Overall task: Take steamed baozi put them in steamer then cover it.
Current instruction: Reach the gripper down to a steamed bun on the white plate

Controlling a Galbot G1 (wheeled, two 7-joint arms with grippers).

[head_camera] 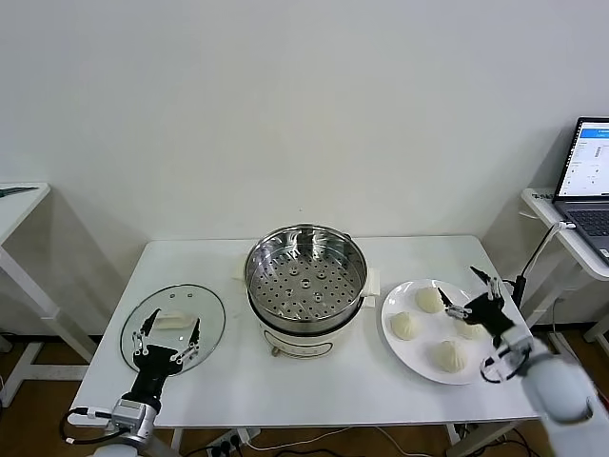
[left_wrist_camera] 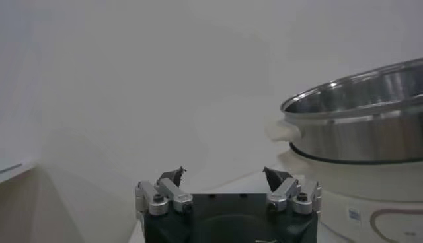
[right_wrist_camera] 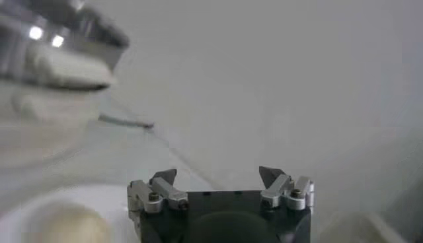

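Note:
My right gripper should stay open and go on moving toward the back baozi (head_camera: 429,300) until the fingers are around its sides, before it closes, because this baozi lies apart from the other baozi.
The steel steamer (head_camera: 306,276) with its perforated tray stands empty at the table's middle; it also shows in the left wrist view (left_wrist_camera: 363,125) and the right wrist view (right_wrist_camera: 46,33). Four cream baozi lie on a white plate (head_camera: 419,354) at the right: one (head_camera: 429,299) at the back, one (head_camera: 403,326) on the left, one (head_camera: 450,356) in front, one (head_camera: 468,329) partly hidden by my right gripper (head_camera: 460,286). That gripper (right_wrist_camera: 218,175) is open and empty above the plate's right side. The glass cover (head_camera: 205,319) lies flat at the left. My left gripper (head_camera: 169,331) (left_wrist_camera: 225,175) is open and empty over its near part.
A laptop (head_camera: 590,176) sits on a side table at the far right, with a black cable (head_camera: 533,257) beside the main table's right edge. Another white side table (head_camera: 19,205) stands at the far left. A white wall is behind.

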